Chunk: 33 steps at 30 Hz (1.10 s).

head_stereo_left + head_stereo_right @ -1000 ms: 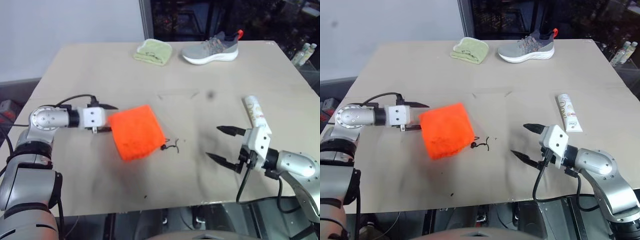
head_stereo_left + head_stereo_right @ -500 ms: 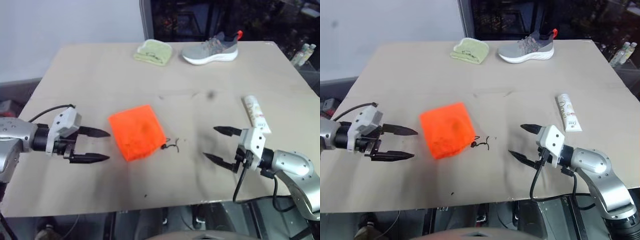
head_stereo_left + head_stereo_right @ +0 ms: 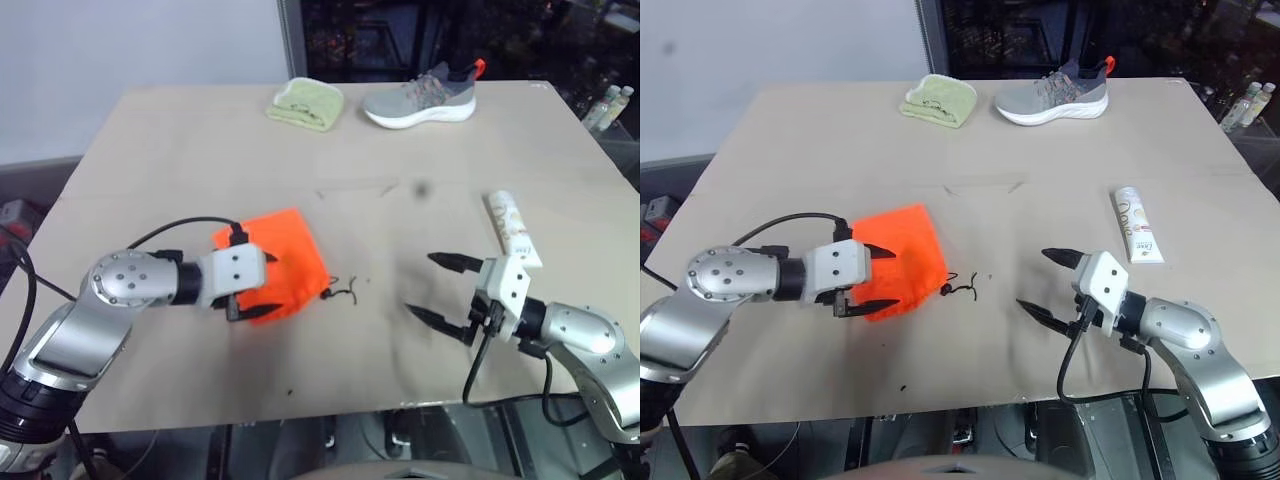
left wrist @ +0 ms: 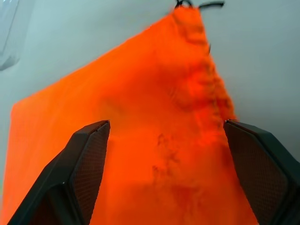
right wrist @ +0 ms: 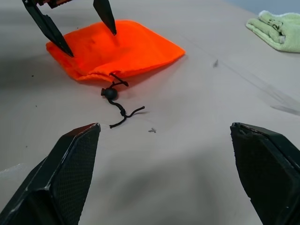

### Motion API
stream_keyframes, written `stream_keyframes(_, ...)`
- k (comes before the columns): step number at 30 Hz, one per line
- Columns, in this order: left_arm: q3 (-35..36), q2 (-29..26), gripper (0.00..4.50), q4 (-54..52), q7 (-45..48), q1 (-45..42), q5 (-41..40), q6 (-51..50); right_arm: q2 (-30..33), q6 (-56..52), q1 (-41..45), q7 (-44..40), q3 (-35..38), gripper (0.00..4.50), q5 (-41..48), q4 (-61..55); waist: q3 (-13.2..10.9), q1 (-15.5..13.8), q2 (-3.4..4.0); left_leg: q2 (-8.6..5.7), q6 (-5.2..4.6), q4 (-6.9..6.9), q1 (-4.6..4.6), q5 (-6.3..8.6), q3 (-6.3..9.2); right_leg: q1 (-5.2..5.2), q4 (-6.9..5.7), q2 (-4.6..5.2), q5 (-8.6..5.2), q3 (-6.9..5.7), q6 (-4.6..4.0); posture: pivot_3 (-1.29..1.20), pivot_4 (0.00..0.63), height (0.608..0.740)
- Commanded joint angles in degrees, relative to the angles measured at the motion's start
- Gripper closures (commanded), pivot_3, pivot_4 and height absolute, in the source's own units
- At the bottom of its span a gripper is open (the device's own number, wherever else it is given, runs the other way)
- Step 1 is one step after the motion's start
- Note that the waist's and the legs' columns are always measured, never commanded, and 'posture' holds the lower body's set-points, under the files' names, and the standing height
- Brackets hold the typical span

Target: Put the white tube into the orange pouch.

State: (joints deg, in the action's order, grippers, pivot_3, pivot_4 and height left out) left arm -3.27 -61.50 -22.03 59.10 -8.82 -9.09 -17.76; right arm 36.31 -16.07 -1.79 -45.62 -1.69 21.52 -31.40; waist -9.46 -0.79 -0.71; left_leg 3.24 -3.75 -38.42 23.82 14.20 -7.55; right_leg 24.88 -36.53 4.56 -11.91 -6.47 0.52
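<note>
The orange pouch's hem (image 3: 918,302) is flat and closed. My left gripper should move back first, then pinch the pouch's top layer (image 3: 912,274) near the hem to open the pouch.
The orange pouch (image 3: 288,262) lies flat on the tan table, left of the middle, with its dark drawstring cord (image 3: 345,292) trailing off its right corner. My left gripper (image 3: 255,285) is open, its two black fingers spread over the pouch's near left part; I cannot tell whether they touch it. The left wrist view has the pouch (image 4: 154,117) between the fingers (image 4: 86,159). The white tube (image 3: 512,228) rests on the table at the right. My right gripper (image 3: 425,288) hangs open and empty just in front of the tube, pointing toward the pouch (image 5: 117,47).
A grey shoe (image 3: 420,100) and a light green folded cloth (image 3: 305,103) sit at the table's far edge. Small pale bottles (image 3: 610,105) stand beyond the right edge. Bare tabletop (image 3: 400,220) separates the pouch from the tube.
My left gripper drew away to the left of the pouch half a second ago and has now swung back over its near left part. The right gripper, tube and pouch stayed put.
</note>
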Motion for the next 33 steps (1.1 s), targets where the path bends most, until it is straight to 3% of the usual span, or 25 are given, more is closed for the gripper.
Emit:
stream_keyframes(1,2.01,1.26,0.49,0.35,-2.65,-1.31,1.60,0.43,-0.04,-0.06,0.16,0.68,0.75,0.00,0.50,-2.51,0.00,-0.03,0.00,0.00,0.02,-0.01,0.00,0.05,0.00,0.00,0.00,0.01,0.00,0.00,0.00,0.00,0.150,0.740)
stream_keyframes(7,1.68,10.00,0.49,4.98,-11.32,-11.53,1.35,-14.12,-0.20,-1.47,1.45,2.07,-0.48,0.00,-0.98,-2.72,0.04,-0.35,-0.09,-0.04,-0.19,-0.15,0.00,0.12,0.11,-0.09,-0.11,0.04,0.00,-0.06,0.01,0.00,0.150,0.740)
stream_keyframes(10,-2.71,13.31,0.49,13.31,-14.09,-21.20,5.28,-18.01,-0.29,-1.41,2.34,1.89,-0.71,0.00,-0.93,-2.26,0.04,-0.31,-0.11,-0.05,-0.18,-0.16,-0.02,0.06,0.11,-0.10,-0.14,0.01,0.08,-0.05,0.13,0.00,0.150,0.740)
stream_keyframes(14,-13.22,15.41,0.49,32.34,-8.64,-35.42,13.41,-8.02,-0.34,-1.18,3.71,1.75,-1.05,0.00,-1.11,-1.54,0.05,-0.43,-0.18,-0.11,-0.04,-0.25,0.01,-0.04,0.14,-0.11,-0.20,-0.09,0.11,-0.10,0.19,0.00,0.150,0.740)
stream_keyframes(20,-21.50,14.73,0.49,49.36,8.91,-44.00,17.38,7.34,0.17,-1.25,2.17,2.30,-0.02,0.00,-1.13,-2.66,0.04,0.19,-0.20,-0.08,-0.04,-0.24,0.05,-0.03,-0.11,0.03,-0.17,-0.12,0.13,0.13,0.22,0.00,0.150,0.740)
stream_keyframes(26,-23.27,13.86,0.49,56.53,15.82,-45.37,20.37,22.36,-0.32,-1.61,-1.16,4.94,0.78,0.00,-1.76,-5.41,0.04,-0.01,-0.21,-0.08,-0.04,-0.24,0.11,-0.02,-0.06,0.06,-0.19,-0.09,0.12,0.10,0.22,0.00,0.150,0.740)
stream_keyframes(33,-16.20,11.97,0.49,54.26,23.09,-45.46,13.67,20.73,-1.05,-2.32,-3.41,7.23,0.63,0.00,-2.17,-7.57,0.03,0.05,-0.24,-0.01,-0.34,-0.38,0.12,0.16,-0.03,0.05,-0.24,-0.05,0.03,0.09,0.08,0.00,0.150,0.740)
